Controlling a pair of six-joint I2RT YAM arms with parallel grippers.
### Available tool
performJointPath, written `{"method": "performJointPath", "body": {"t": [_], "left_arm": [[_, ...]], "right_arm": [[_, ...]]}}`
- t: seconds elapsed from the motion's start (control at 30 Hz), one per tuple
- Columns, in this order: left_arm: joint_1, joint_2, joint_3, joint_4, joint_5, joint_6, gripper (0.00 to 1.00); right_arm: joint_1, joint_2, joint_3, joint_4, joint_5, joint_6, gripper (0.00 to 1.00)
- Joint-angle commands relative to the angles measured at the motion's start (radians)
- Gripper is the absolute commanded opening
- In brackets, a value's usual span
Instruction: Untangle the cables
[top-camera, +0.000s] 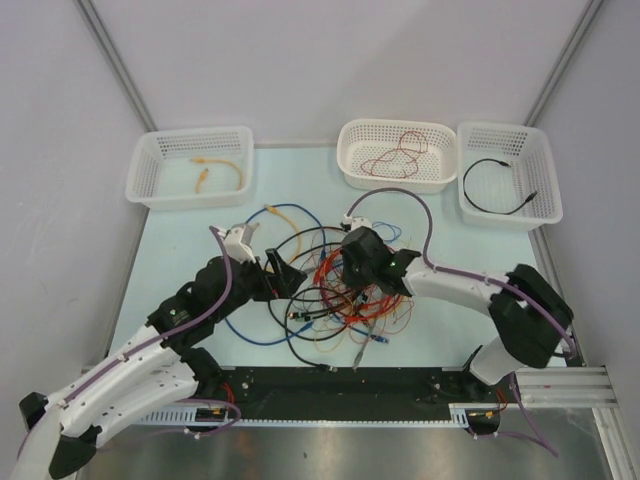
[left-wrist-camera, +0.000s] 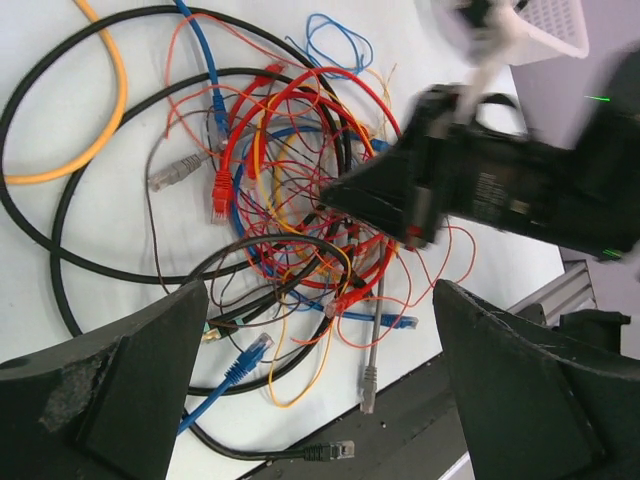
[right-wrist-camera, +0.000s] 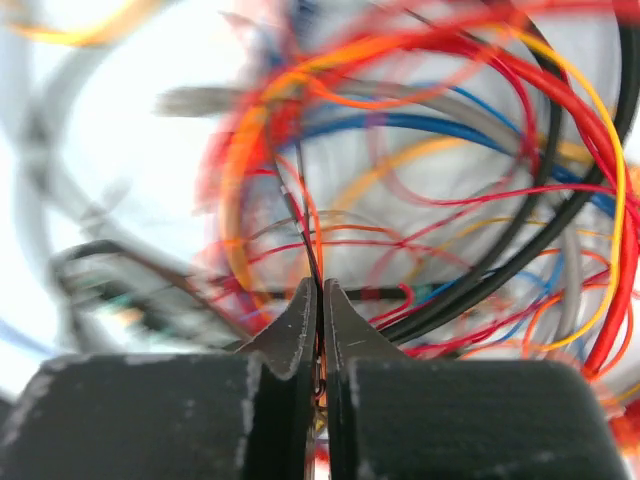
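Thin red wires (left-wrist-camera: 297, 200) run in and out of the thick red cable's loops (left-wrist-camera: 382, 103), so the robot should expect the thick red cable to come up together with the wires when it lifts them.
The cables (top-camera: 335, 295) lie in one tangle at the table's middle: thick black loops, red, orange, yellow and blue strands, and several plug ends. My right gripper (top-camera: 352, 280) is down in the tangle's right half. In the right wrist view it (right-wrist-camera: 320, 287) is shut on a few thin wires (right-wrist-camera: 310, 235), black, red and orange, which run up from between the fingertips. My left gripper (top-camera: 280, 272) hovers at the tangle's left edge. Its jaws (left-wrist-camera: 320, 300) stand wide open with nothing between them, above blue (left-wrist-camera: 240, 365), grey (left-wrist-camera: 368, 385) and black (left-wrist-camera: 335, 450) plug ends.
Three white baskets stand at the back: the left one (top-camera: 150, 185) holds an orange cable, the middle one (top-camera: 395, 125) a red wire, the right one (top-camera: 505, 128) a black cable. A black rail (top-camera: 400, 380) runs along the near edge. A yellow cable (top-camera: 285, 212) trails behind the tangle.
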Motion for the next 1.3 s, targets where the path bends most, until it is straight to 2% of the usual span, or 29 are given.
{"method": "performJointPath", "body": {"t": [0.0, 0.1, 0.4, 0.6, 0.7, 0.9, 1.1, 1.27], "left_arm": [[0.006, -0.026, 0.066, -0.020, -0.069, 0.046, 1.00], [0.006, -0.035, 0.095, -0.021, -0.115, 0.082, 0.99], [0.006, -0.072, 0.153, -0.015, -0.207, 0.125, 0.99], [0.006, -0.124, 0.158, 0.037, -0.244, 0.168, 1.00], [0.006, -0.141, 0.144, 0.101, -0.244, 0.188, 1.00], [0.006, -0.121, 0.094, 0.296, -0.149, 0.230, 1.00], [0.006, -0.005, 0.095, 0.452, -0.011, 0.242, 1.00], [0.006, 0.097, 0.112, 0.483, 0.053, 0.248, 0.98]], "right_arm": [[0.054, -0.235, 0.029, 0.062, 0.020, -0.018, 0.00], [0.072, -0.329, 0.081, 0.064, 0.009, -0.032, 0.00], [0.115, -0.449, 0.290, 0.002, -0.018, -0.070, 0.00], [0.143, -0.475, 0.431, -0.053, 0.014, -0.153, 0.00], [0.141, -0.458, 0.432, -0.105, 0.066, -0.177, 0.00], [0.134, -0.401, 0.414, -0.150, 0.062, -0.145, 0.00], [0.134, -0.400, 0.409, -0.133, 0.046, -0.145, 0.00], [0.135, -0.414, 0.411, -0.148, 0.043, -0.134, 0.00]]}}
